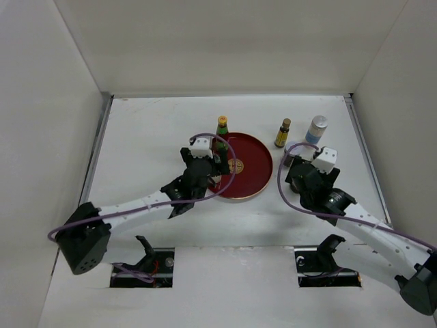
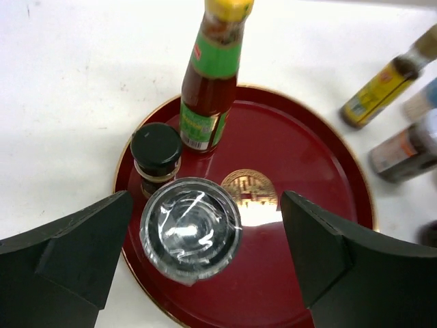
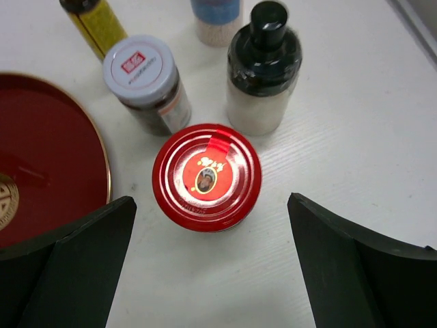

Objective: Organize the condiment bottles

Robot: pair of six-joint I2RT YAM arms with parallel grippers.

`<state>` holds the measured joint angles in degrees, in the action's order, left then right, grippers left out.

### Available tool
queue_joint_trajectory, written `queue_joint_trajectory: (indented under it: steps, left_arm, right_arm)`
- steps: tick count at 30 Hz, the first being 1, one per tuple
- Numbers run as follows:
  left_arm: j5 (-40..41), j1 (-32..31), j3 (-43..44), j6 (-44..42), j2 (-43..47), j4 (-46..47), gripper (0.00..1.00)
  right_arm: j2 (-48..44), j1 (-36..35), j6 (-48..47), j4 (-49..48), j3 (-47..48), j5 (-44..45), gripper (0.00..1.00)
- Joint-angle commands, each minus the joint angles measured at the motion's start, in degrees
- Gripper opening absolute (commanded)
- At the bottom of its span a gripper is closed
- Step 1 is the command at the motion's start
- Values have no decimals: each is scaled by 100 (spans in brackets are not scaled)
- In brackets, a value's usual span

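My left gripper's fingers are open above the shaker on the tray (image 2: 191, 229). Next, my left gripper moves away before my right gripper puts the red-lidded jar (image 3: 207, 178) there.
In the left wrist view the round red tray (image 2: 300, 205) holds a green yellow-capped bottle (image 2: 212, 82), a small black-capped jar (image 2: 157, 154) and a clear silver-topped shaker (image 2: 191, 229). My left gripper (image 2: 205, 198) is open, its jaws standing apart on either side of the shaker. In the right wrist view my right gripper (image 3: 212, 201) is open over a red-lidded jar (image 3: 207, 176) standing on the table. Beyond it stand a grey-lidded dark jar (image 3: 140, 72), a black-capped white bottle (image 3: 263, 68), a slim amber bottle (image 3: 95, 20) and a tall white bottle (image 3: 217, 14).
In the top view the tray (image 1: 249, 154) lies mid-table with the left gripper (image 1: 215, 171) at its left rim and the right gripper (image 1: 302, 169) to its right. The amber bottle (image 1: 283, 132) and white bottle (image 1: 316, 128) stand behind. White walls enclose the table.
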<state>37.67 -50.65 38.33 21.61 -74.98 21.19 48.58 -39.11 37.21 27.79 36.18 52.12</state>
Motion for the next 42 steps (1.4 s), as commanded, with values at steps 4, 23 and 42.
queue_joint_trajectory:
  steps: [4,23,42]
  left_arm:
    - [-40,-142,-597,28,1546,263,92]
    - [-146,499,-1600,186,2813,676,91]
    - [-67,719,-1794,379,2638,852,91]
  right_arm:
    - [354,417,-250,-871,-181,-992,100]
    - [-127,920,-443,-1260,-201,-1258,40]
    - [3595,-655,-1427,-3333,2875,-2162,39]
